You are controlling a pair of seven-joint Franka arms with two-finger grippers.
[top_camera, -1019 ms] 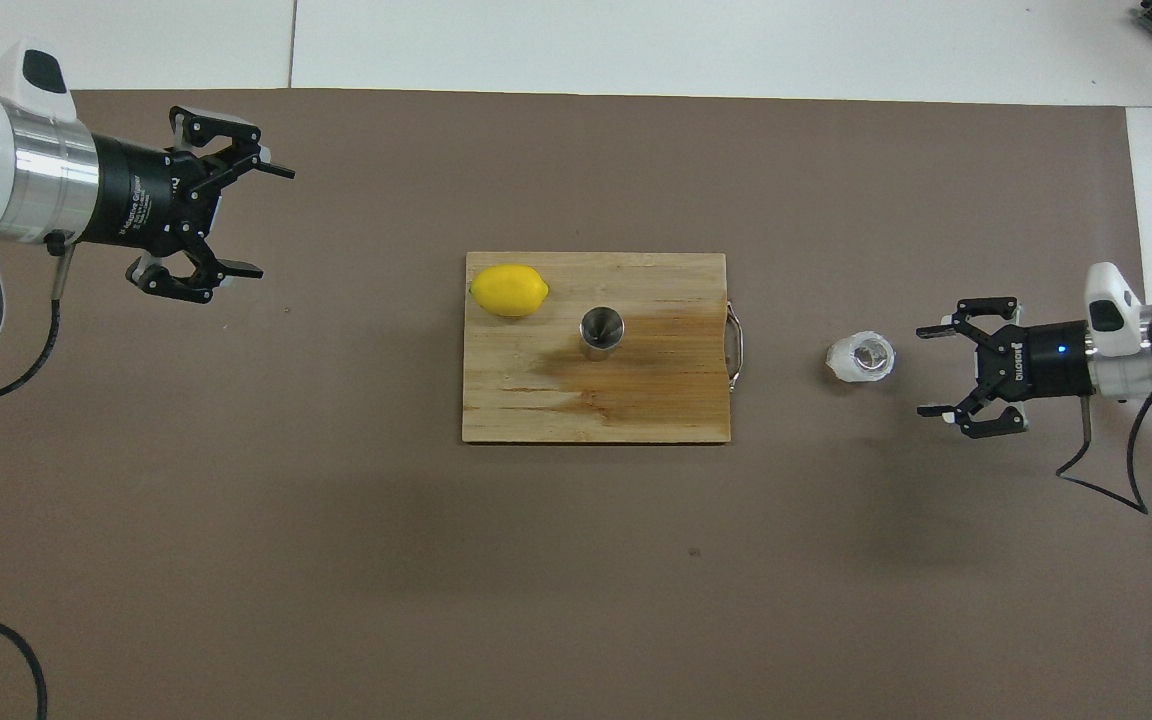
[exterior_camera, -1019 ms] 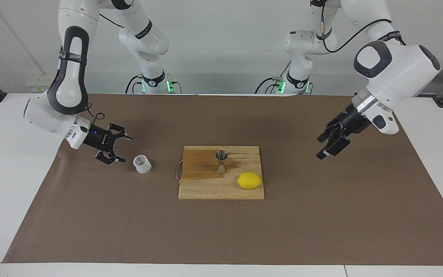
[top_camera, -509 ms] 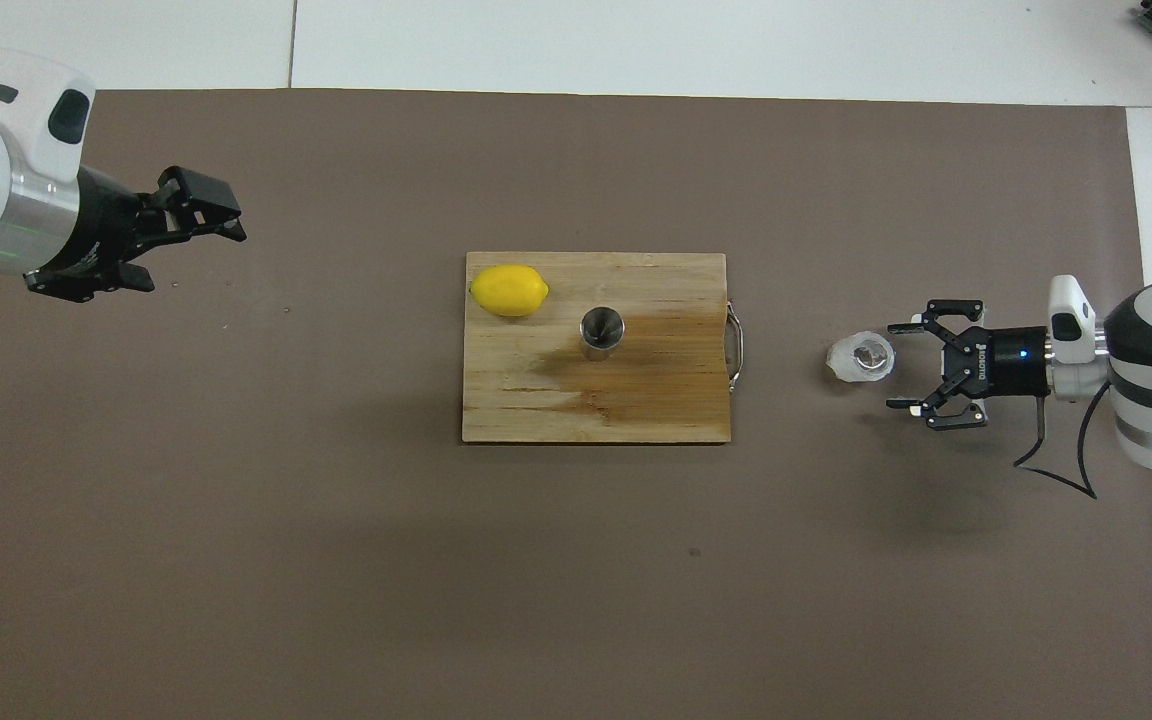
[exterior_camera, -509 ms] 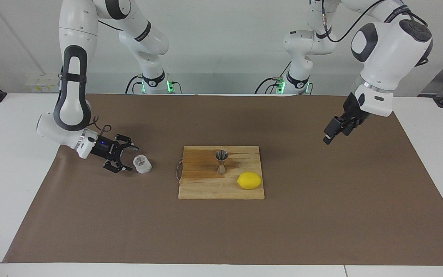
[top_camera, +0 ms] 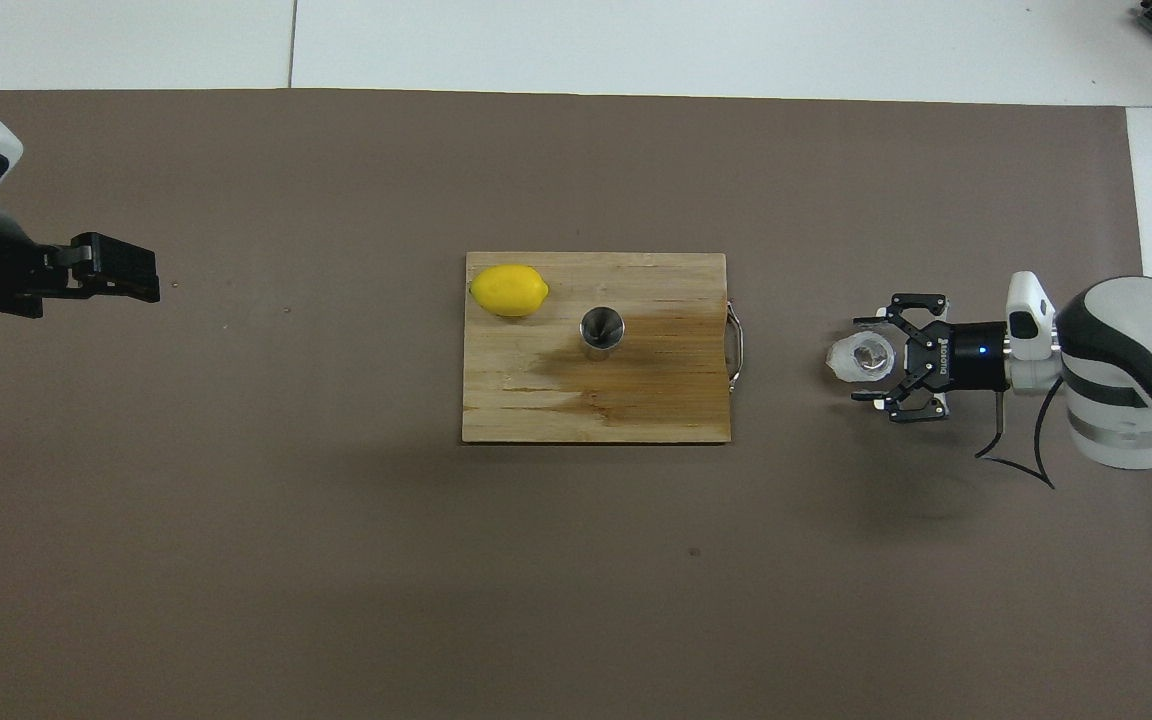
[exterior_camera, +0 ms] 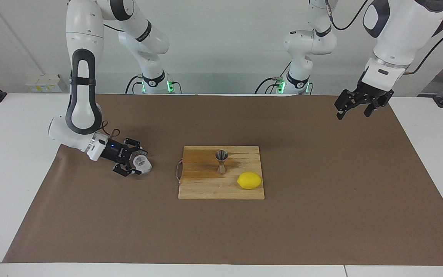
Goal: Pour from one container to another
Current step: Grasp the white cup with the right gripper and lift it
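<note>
The clear faceted glass cup [top_camera: 862, 358] will dribble some liquid onto the board when I pour, because a dark wet patch [top_camera: 658, 374] is spreading beside the jigger.
The clear faceted glass cup [exterior_camera: 142, 164] stands on the brown mat toward the right arm's end of the table; it also shows in the overhead view [top_camera: 861, 359]. My right gripper [exterior_camera: 140, 163] is low at the mat and open, with one finger on each side of the cup [top_camera: 864, 360]. I cannot tell whether the fingers touch the cup. The steel hourglass jigger [exterior_camera: 221, 161] stands upright on the wooden cutting board [exterior_camera: 206, 188], and it also shows in the overhead view [top_camera: 601, 330]. My left gripper [exterior_camera: 354, 109] is open and empty, raised over the mat at the left arm's end [top_camera: 121, 280].
A yellow lemon [exterior_camera: 249, 180] lies on the board [top_camera: 676, 400] beside the jigger, toward the left arm's end [top_camera: 508, 290]. The board has a metal handle [top_camera: 735, 345] on the edge that faces the cup. A brown mat [exterior_camera: 321, 215] covers the table.
My right gripper has dropped and slid forward until its open fingers flank the glass cup. My left arm has lifted and drawn back toward its own end of the table.
</note>
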